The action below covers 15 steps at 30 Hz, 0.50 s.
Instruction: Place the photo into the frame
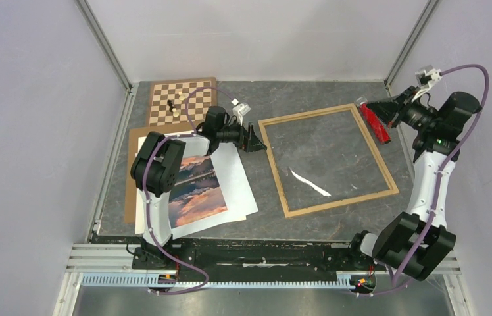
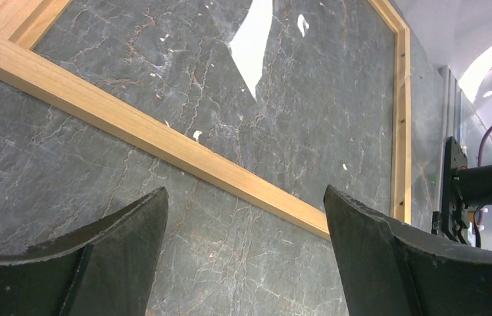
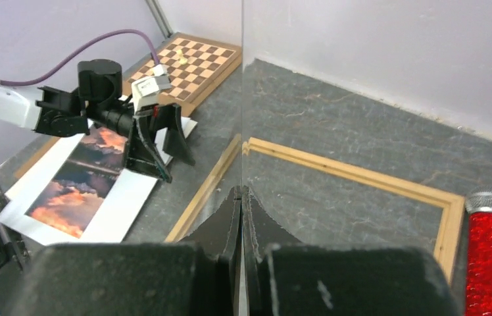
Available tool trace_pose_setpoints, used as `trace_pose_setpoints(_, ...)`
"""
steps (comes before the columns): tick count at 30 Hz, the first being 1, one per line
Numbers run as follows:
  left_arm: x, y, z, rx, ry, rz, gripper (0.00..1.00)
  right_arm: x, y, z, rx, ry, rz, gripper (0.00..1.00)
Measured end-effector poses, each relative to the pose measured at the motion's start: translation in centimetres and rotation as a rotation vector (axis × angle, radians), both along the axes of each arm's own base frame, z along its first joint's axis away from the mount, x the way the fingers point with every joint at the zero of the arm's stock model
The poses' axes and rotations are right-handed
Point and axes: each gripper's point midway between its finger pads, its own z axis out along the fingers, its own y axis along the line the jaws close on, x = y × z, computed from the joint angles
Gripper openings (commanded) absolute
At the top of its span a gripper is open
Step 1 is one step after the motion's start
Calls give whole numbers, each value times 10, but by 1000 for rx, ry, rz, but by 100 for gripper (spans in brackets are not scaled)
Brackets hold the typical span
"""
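Note:
My left gripper should move up from the rail, take the other end of the clear pane (image 3: 242, 99) and carry the pane out of the way, because my right gripper is holding it above the frame.
The photo (image 1: 194, 187), a sunset lake print, lies on white sheets at the left, partly under my left arm; it also shows in the right wrist view (image 3: 79, 184). The light wood frame (image 1: 342, 203) lies flat at mid table, bare tabletop inside it. My left gripper (image 1: 256, 141) is open and empty, low over the table just left of the frame's left rail (image 2: 164, 141); its jaws (image 2: 246, 191) stand wide apart. My right gripper (image 1: 378, 105) is shut on a clear pane (image 3: 242, 99), seen edge-on, above the frame's far right corner.
A chessboard (image 1: 184, 99) with a few pieces sits at the back left. A brown backing board (image 1: 130, 178) lies under the white sheets (image 1: 237, 184). A red glittery microphone (image 1: 376, 124) lies by the frame's right corner. A white glint (image 1: 309, 181) shows inside the frame.

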Motion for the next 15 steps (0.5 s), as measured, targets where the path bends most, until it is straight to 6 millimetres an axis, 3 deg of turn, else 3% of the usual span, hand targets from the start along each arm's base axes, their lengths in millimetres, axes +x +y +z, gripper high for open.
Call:
trace_pose_setpoints(5, -2, 5, -2, 51, -20, -18, 94, 8, 12, 15, -88, -19, -3, 0)
trace_pose_setpoints(8, 3, 9, 14, 114, -80, -48, 94, 7, 22, 10, -121, -1, 12, 0)
trace_pose_setpoints(11, 15, 9, 53, 156, -192, -83, 94, 4, 29, 4, -142, 25, 27, 0)
trace_pose_setpoints(15, 31, 10, 129, 188, -386, -116, 94, 2, 36, 2, -162, 40, 40, 0)
